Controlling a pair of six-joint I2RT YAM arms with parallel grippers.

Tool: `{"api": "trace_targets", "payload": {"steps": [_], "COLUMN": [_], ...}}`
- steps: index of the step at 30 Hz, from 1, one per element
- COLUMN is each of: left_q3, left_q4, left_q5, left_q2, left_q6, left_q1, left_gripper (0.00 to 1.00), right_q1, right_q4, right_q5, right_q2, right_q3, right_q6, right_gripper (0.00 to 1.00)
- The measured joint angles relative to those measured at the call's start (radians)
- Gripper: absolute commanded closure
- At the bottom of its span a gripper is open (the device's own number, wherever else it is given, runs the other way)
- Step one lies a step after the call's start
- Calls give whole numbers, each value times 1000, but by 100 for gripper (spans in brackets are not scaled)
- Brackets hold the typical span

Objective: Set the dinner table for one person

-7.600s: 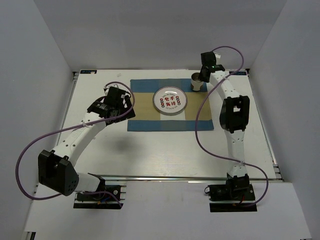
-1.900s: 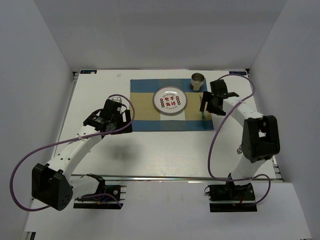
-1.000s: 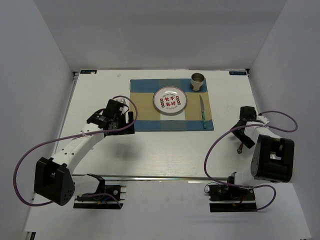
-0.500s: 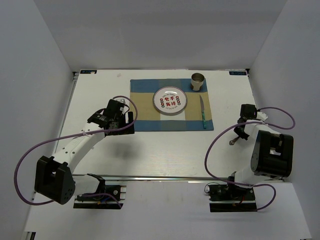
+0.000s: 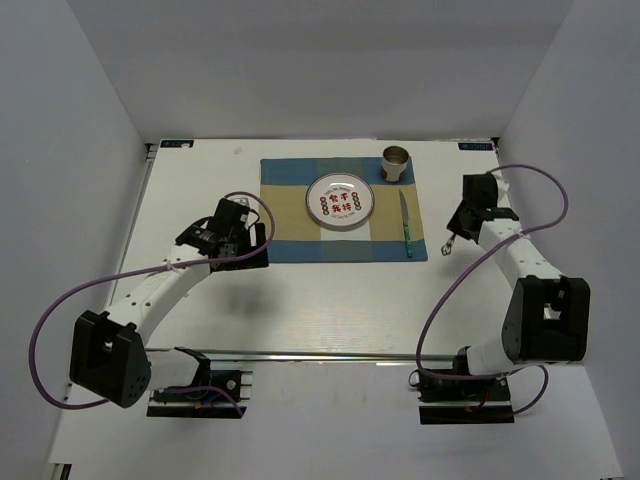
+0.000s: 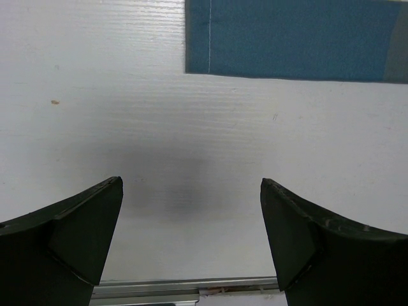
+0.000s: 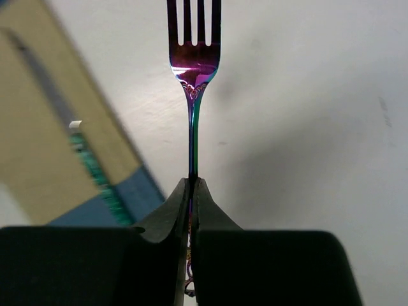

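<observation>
The placemat is free opposite the knife, so my right gripper on the fork's handle should keep carrying until the fork lies flat there beside the plate.
The white dinner table carries a blue-and-tan checked placemat with a white plate, a metal cup and a green-handled knife on it. My right gripper is shut on an iridescent fork and holds it above the bare table just right of the mat. In the right wrist view the fork sticks out of the shut gripper, with the knife to its left. My left gripper is open and empty by the mat's near left corner; its wrist view shows the wide-apart gripper over bare table.
A metal rail runs along the table's near edge and also shows in the left wrist view. White walls close in the left, right and back sides. The mat's blue corner lies ahead of my left fingers.
My right gripper has carried the fork from the near right of the table back and left, toward the mat's right edge. The left arm has hardly moved.
</observation>
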Motion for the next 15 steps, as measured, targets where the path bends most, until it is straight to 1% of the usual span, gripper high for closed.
{"api": "trace_targets", "payload": {"steps": [3,5,7,11,15], "left_q3": [0,3,10,19,24], "left_q4": [-6,-21,-49,-90,-125], "left_q5": [-34,-84,-148,-259,-369], "left_q2": [-8,-11,-14,-66,-169], "left_q6": [-24,-54,-94,-177,-246], "left_q1": [1,2,13,56,98], "left_gripper": [2,2,2,2,2], "right_q1": [90,176,270,455,596], "right_q4": [6,8,0,-23,-55], "right_q5": [-32,-61,-72,-82,-108], "right_q2": [-5,5,51,234,472], "right_q3": [74,108,169,380,672], "right_q6": [3,20,42,97,157], "right_gripper": [100,100,100,100,100]}}
